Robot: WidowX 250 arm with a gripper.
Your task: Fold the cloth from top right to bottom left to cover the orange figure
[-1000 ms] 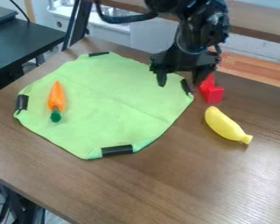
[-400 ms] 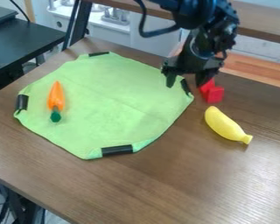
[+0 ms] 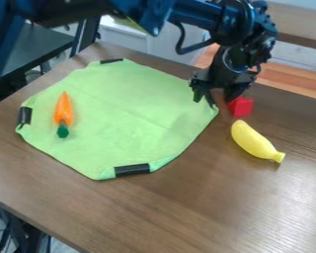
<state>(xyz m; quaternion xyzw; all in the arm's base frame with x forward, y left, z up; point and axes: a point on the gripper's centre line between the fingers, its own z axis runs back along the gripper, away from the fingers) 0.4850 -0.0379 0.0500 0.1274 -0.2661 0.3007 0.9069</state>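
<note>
My gripper is about to fold the cloth over, and the front corner will drag inward when I do, because the black clip wraps only the cloth's loose edge.
At the cloth's right corner, upper right of centre, my gripper (image 3: 213, 99) hangs low with its two fingers apart. Its left finger is over the corner, where the black clip is mostly hidden behind it; whether it touches the fabric I cannot tell. The green cloth (image 3: 124, 116) lies flat and unfolded on the table, with black clips at its corners. The orange figure, a carrot (image 3: 63, 108) with a green end, rests on the cloth's left part.
A red block (image 3: 240, 105) stands just right of the gripper, partly behind it. The yellow banana (image 3: 255, 141) lies on the brown table (image 3: 187, 207), right of the cloth. My arm spans the top edge from the upper left.
The gripper has moved right and come down to the cloth's right corner. More of the arm has entered at the upper left. Cloth, carrot and banana have kept their places.
</note>
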